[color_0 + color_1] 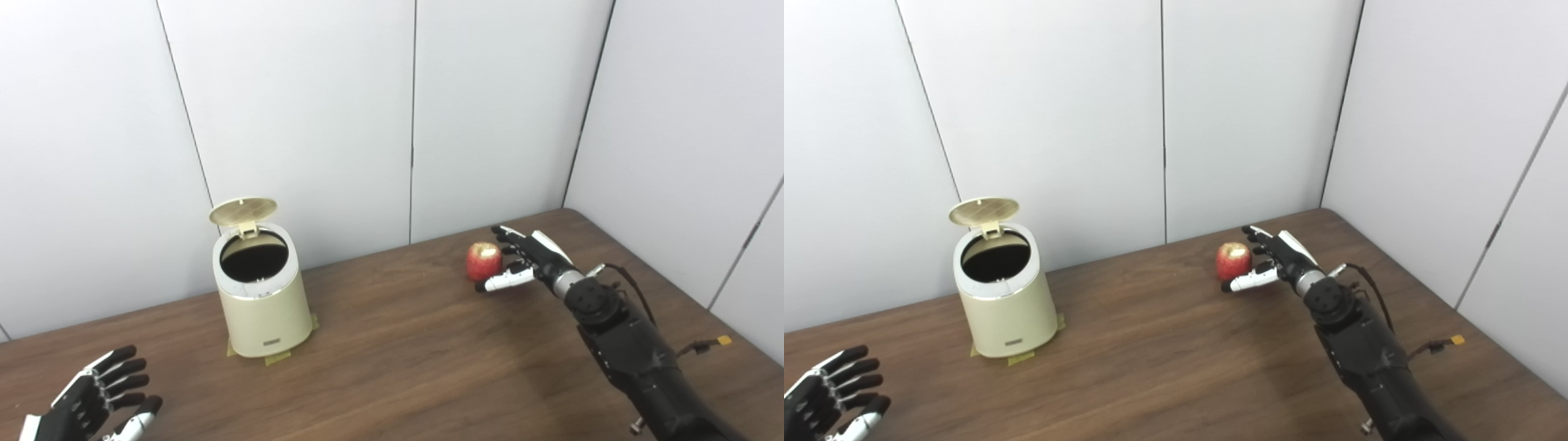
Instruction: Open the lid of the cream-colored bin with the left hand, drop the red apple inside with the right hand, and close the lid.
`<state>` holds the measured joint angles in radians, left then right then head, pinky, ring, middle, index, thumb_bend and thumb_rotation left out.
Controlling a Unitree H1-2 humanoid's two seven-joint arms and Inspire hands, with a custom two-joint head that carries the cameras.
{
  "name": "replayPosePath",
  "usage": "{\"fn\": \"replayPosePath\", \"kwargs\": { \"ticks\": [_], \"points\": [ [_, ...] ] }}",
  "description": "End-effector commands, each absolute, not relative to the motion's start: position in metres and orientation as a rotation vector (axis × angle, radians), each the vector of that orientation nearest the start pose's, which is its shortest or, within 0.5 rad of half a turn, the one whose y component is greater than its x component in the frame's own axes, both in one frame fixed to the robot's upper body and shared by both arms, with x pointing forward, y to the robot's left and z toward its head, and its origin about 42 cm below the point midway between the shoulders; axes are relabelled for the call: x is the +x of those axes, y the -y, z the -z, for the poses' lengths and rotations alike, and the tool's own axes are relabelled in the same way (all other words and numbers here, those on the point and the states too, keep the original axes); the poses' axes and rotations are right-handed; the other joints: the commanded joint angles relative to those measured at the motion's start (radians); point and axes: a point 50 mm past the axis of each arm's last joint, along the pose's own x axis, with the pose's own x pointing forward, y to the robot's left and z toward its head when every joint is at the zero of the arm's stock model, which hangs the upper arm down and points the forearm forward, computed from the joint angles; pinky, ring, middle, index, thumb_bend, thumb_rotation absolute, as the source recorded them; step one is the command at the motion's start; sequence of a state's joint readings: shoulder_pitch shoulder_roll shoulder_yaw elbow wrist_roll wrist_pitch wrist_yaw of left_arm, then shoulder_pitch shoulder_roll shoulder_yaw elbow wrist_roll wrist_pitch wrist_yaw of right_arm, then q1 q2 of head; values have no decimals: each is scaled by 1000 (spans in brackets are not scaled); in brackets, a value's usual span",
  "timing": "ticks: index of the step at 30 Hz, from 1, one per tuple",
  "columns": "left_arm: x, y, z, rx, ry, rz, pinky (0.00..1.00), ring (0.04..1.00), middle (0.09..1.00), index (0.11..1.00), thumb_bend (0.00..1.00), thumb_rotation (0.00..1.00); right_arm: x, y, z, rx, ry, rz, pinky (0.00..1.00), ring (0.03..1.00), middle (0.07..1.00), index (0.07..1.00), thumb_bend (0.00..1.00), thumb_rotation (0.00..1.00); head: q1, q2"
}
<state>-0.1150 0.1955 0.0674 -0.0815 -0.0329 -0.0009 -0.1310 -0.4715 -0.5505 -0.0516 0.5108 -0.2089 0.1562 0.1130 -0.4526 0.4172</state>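
My gripper will drop the red apple inside, and the lid (243, 211) will stay open as I do, because it stands up unaided on its rear hinge (248, 229).
The cream-colored bin (264, 306) stands on the left part of the brown table, its round lid (242, 212) swung up on its rear hinge and the dark opening showing. A red apple (483, 261) sits on the table toward the back right. My right hand (525, 260) is open right beside the apple, fingers behind it and thumb in front, not closed around it. My left hand (101, 401) rests open, fingers spread, at the bottom left corner, well away from the bin.
Pale wall panels stand close behind the table (404, 349) and along its right edge. Yellow tape (272, 358) pokes out under the bin's base. A cable with a yellow connector (724, 340) hangs beside my right forearm.
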Motion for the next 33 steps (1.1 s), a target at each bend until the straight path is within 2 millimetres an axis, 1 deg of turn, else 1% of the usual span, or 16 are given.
{"fn": "replayPosePath", "kwargs": {
  "ticks": [1,2,6,9,13,16,19,22,24,25,27,29,30,31,32,33],
  "points": [
    [323,-269,-182,162,273,104,655,721,758,790,516,0,437,431,-208,-692,-110,148,829,915,944,920,873,208,0,1],
    [323,-269,-183,162,274,104,658,722,760,790,512,0,438,431,-206,-694,-111,147,798,888,933,915,875,201,1,2],
    [324,-268,-183,194,275,104,665,713,761,795,494,0,441,428,-203,-682,-115,133,746,855,918,910,859,208,1,3],
    [326,-268,-181,217,285,105,639,681,741,791,510,0,443,426,-202,-685,-113,124,735,829,905,905,856,194,4,5],
    [326,-267,-182,236,288,105,655,684,736,785,508,0,445,424,-202,-744,-106,114,727,800,883,887,855,194,11,9],
    [326,-268,-184,249,292,106,653,669,721,775,509,0,447,420,-202,-813,-114,110,685,786,881,865,858,208,11,11],
    [325,-268,-185,243,295,112,637,662,719,773,498,0,448,416,-203,-900,-111,103,648,780,880,854,839,213,12,14],
    [325,-268,-186,250,295,113,627,664,720,771,494,0,450,411,-204,-994,-104,98,601,721,815,790,811,190,14,17],
    [324,-267,-187,253,296,116,635,668,721,770,491,0,451,407,-205,-1038,-97,82,542,648,762,746,803,143,16,19],
    [324,-267,-188,254,296,116,639,668,720,770,486,0,451,405,-205,-1061,-95,73,549,652,748,731,809,118,16,19],
    [324,-267,-189,253,293,118,644,673,724,772,471,0,451,401,-205,-1094,-92,60,595,673,716,704,826,92,16,21],
    [324,-267,-190,248,290,119,641,678,730,776,464,0,450,395,-206,-1119,-88,46,583,654,690,692,816,68,17,23],
    [323,-267,-190,249,289,120,640,678,733,778,465,0,450,394,-205,-1126,-79,41,543,600,640,674,803,38,18,23],
    [323,-267,-190,251,290,119,650,679,732,779,468,0,450,392,-204,-1130,-72,41,512,551,565,653,688,19,18,23],
    [323,-267,-190,253,290,119,655,680,731,780,469,0,449,391,-203,-1134,-67,47,484,514,507,598,608,9,21,26],
    [323,-267,-190,253,291,120,650,678,728,779,471,0,449,389,-203,-1141,-64,55,437,469,472,550,560,3,21,26]
  ]
}}
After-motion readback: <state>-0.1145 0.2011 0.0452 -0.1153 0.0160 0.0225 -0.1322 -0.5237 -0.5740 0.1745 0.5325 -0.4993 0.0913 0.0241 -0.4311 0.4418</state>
